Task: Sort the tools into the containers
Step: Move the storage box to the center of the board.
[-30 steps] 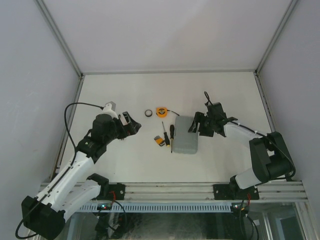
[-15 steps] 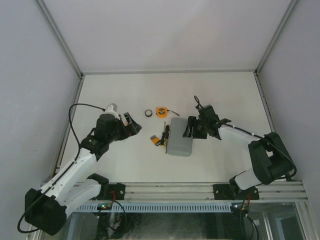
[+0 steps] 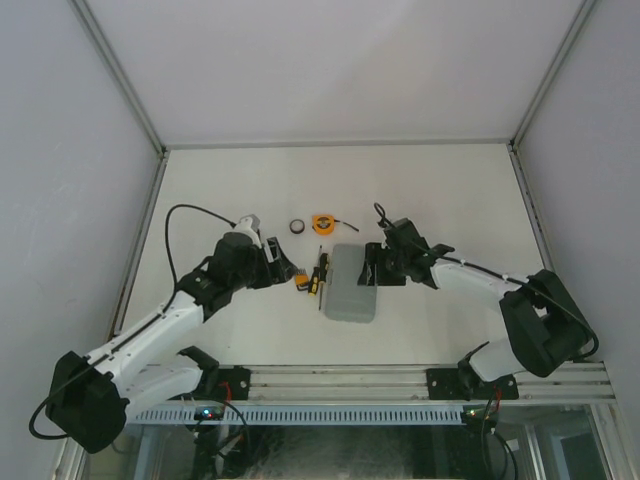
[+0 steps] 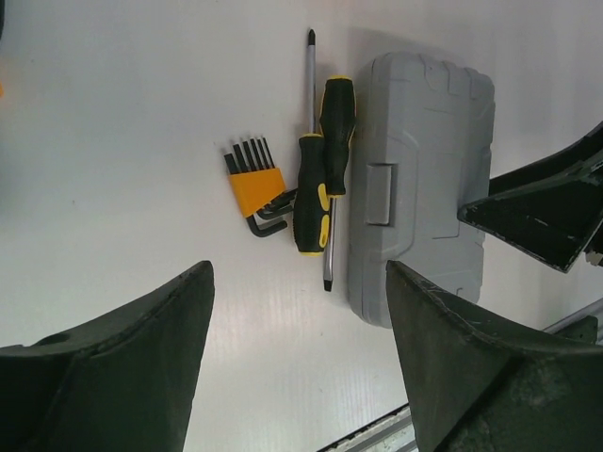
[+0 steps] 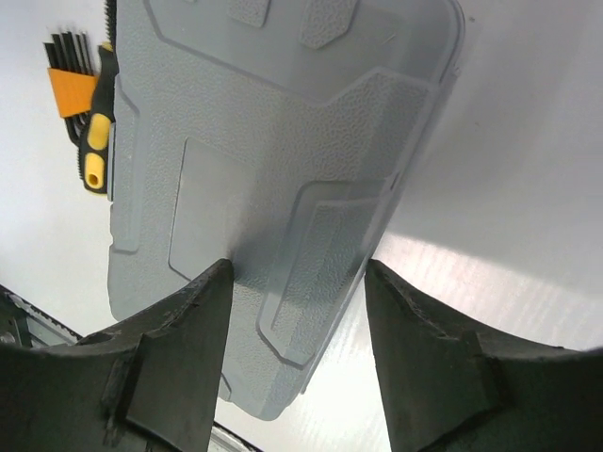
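I can see the screwdrivers crowding the grey case's latch side (image 4: pixel 381 195), so with my right gripper on its opposite edge (image 5: pixel 379 224) I should move the case clear to let my left gripper in.
The closed grey case (image 3: pixel 352 283) lies flat mid-table. Two black-and-yellow screwdrivers (image 3: pixel 318 274) lie against its left side, with the orange hex-key set (image 3: pixel 302 282) just left of them. A small black ring (image 3: pixel 298 227) and the orange tape measure (image 3: pixel 322 224) sit farther back. My left gripper (image 3: pixel 287 272) hovers open and empty just left of the hex-key set (image 4: pixel 254 188) and screwdrivers (image 4: pixel 311 193). My right gripper (image 5: pixel 297 268) is closed on the right edge of the case (image 5: pixel 283 141), with one finger on the lid and the other beyond the edge.
White table enclosed by grey walls and a metal frame (image 3: pixel 160 150). An aluminium rail (image 3: pixel 400 380) runs along the near edge between the arm bases. My right gripper's fingers (image 4: pixel 537 212) show past the case in the left wrist view.
The right gripper moved left and the case slid left with it, pushing the screwdrivers and hex-key set along. The left gripper swung right toward those tools and its jaws narrowed a little.
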You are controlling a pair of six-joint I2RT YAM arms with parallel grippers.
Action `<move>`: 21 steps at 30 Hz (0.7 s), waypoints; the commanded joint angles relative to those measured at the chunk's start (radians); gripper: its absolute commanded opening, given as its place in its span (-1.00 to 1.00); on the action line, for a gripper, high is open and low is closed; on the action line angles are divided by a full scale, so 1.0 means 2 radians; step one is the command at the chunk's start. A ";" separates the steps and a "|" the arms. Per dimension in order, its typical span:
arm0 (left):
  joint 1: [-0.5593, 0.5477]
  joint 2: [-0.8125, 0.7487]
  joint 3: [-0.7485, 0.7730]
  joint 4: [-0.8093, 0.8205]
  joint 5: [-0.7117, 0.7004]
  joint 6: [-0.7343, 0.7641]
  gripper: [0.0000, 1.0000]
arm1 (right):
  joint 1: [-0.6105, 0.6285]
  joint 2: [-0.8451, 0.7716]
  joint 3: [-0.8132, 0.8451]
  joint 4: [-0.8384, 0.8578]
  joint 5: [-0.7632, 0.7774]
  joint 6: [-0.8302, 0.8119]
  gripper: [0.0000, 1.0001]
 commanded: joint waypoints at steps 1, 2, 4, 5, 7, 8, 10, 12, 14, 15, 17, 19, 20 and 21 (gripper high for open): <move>-0.014 0.012 0.005 0.043 0.000 0.003 0.55 | -0.027 -0.008 -0.026 -0.093 0.026 -0.035 0.11; -0.018 0.017 0.009 0.044 0.000 0.005 0.56 | -0.036 -0.013 -0.026 -0.099 0.025 -0.041 0.11; -0.027 0.030 0.020 0.047 -0.002 0.008 0.56 | -0.049 -0.021 -0.025 -0.112 0.024 -0.051 0.11; -0.031 0.038 0.026 0.048 -0.002 0.008 0.56 | -0.055 -0.025 -0.026 -0.119 0.024 -0.056 0.11; -0.038 0.055 0.035 0.054 -0.001 0.007 0.56 | -0.065 -0.035 -0.029 -0.122 0.017 -0.064 0.12; -0.042 0.064 0.039 0.057 -0.001 0.005 0.56 | -0.070 -0.040 -0.031 -0.120 0.010 -0.068 0.13; -0.053 0.080 0.049 0.066 -0.003 0.002 0.55 | -0.075 -0.054 -0.035 -0.106 -0.009 -0.075 0.19; -0.060 0.095 0.057 0.073 -0.005 -0.001 0.54 | -0.076 -0.079 -0.037 -0.091 -0.022 -0.075 0.34; -0.066 0.109 0.067 0.080 -0.008 -0.004 0.54 | -0.077 -0.107 -0.041 -0.073 -0.019 -0.062 0.47; -0.068 0.114 0.071 0.083 -0.011 -0.007 0.54 | -0.079 -0.120 -0.044 -0.065 -0.012 -0.052 0.51; -0.070 0.125 0.082 0.085 -0.020 -0.015 0.54 | -0.086 -0.144 -0.050 -0.050 0.002 -0.026 0.54; -0.074 0.140 0.094 0.086 -0.027 -0.018 0.53 | -0.100 -0.168 -0.065 -0.027 0.007 0.008 0.57; -0.076 0.147 0.101 0.086 -0.028 -0.018 0.52 | -0.108 -0.178 -0.075 -0.013 0.004 0.028 0.59; -0.080 0.154 0.108 0.086 -0.030 -0.017 0.50 | -0.115 -0.187 -0.085 0.004 -0.001 0.044 0.61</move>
